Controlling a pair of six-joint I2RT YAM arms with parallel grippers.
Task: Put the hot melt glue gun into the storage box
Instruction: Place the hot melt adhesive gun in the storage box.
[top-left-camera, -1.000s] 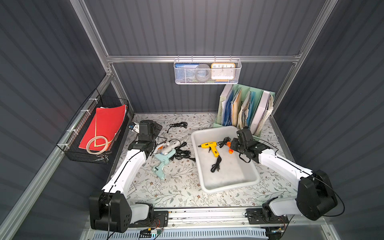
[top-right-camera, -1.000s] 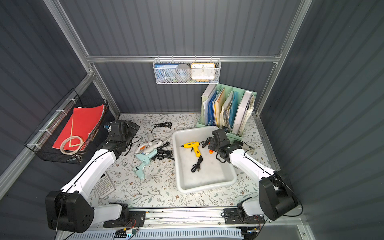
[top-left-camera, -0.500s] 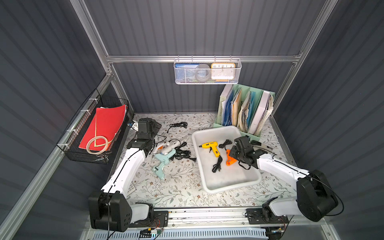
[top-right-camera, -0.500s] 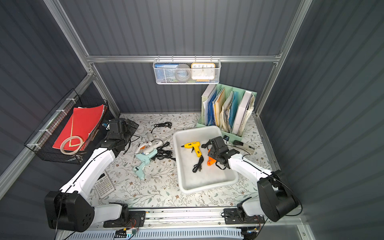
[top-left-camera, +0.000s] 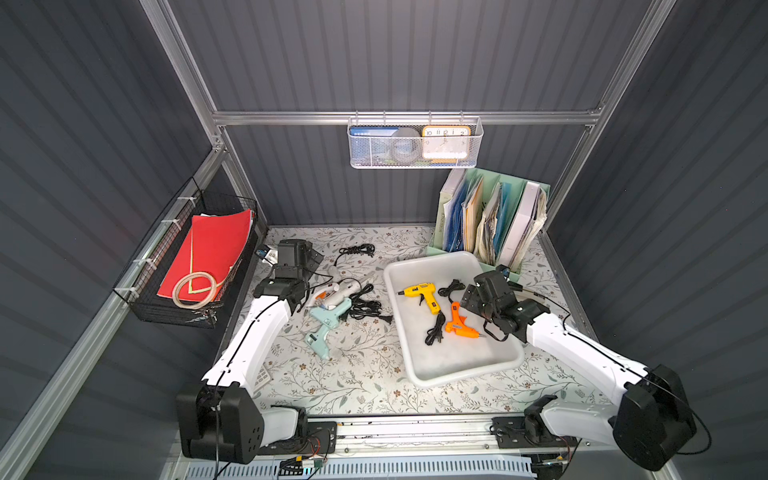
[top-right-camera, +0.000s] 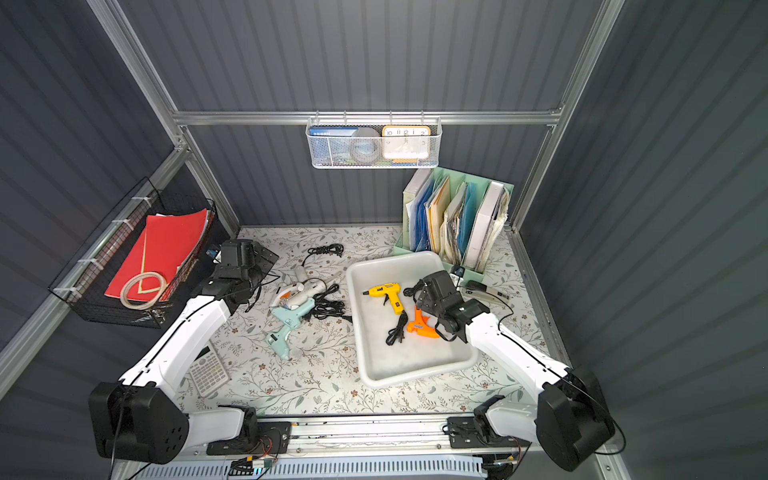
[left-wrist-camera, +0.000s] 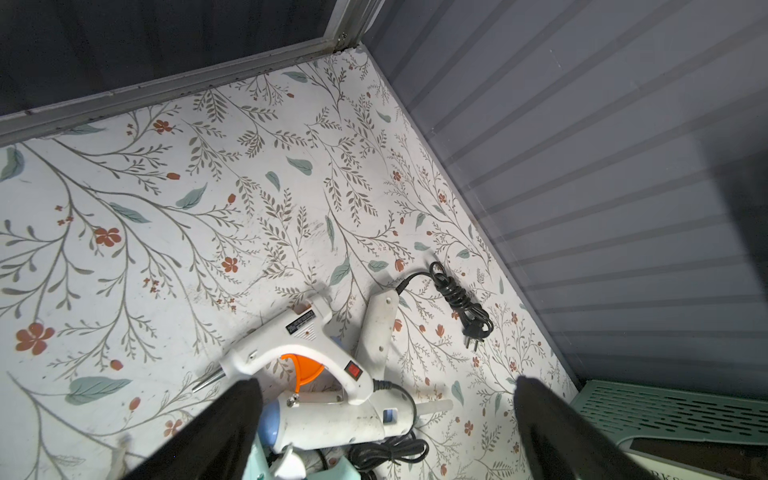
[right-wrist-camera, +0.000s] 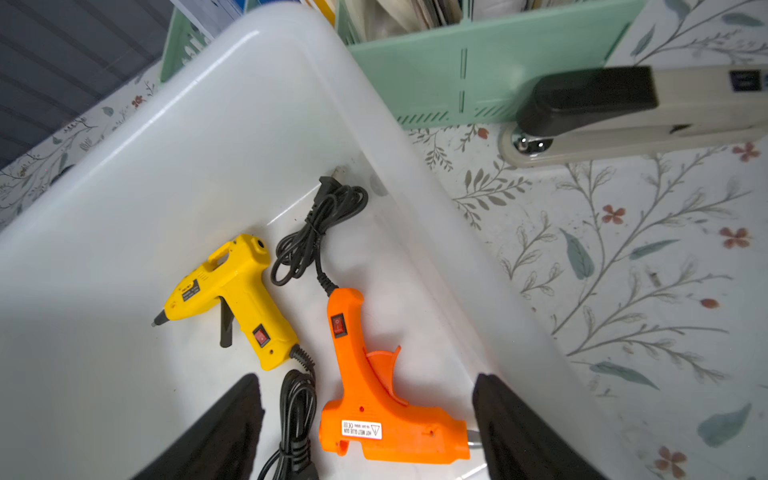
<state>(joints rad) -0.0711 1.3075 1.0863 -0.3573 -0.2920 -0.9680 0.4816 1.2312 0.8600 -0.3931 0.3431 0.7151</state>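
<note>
I should hand over the upper teal glue gun (top-left-camera: 334, 312), as it lies across the storage box from my right gripper, once my left gripper takes its nozzle end (left-wrist-camera: 289, 465).
The storage box (top-left-camera: 457, 368), a white tub, sits right of centre in both top views. On its floor lie a yellow glue gun (top-left-camera: 422, 293) and an orange hot melt glue gun (top-left-camera: 459, 324) with black cords. My right gripper (right-wrist-camera: 365, 380) hovers open just above the orange glue gun (right-wrist-camera: 374, 399), its fingers on either side and clear of it. My left gripper (left-wrist-camera: 386, 382) is open above a pile of white glue guns (left-wrist-camera: 299, 345) on the table. Two teal glue guns (top-left-camera: 328, 320) lie beside that pile.
A green file holder (top-left-camera: 490, 216) stands behind the box, with a stapler (right-wrist-camera: 644, 112) beside the box's right wall. A calculator (top-right-camera: 208, 370) lies under the left arm. A black wire basket (top-left-camera: 187, 257) hangs left, a white mesh basket (top-left-camera: 415, 143) at the back.
The right gripper moved a little to the front over the box with the orange glue gun and opened; the gun now lies loose on the box floor. The left arm barely moved.
</note>
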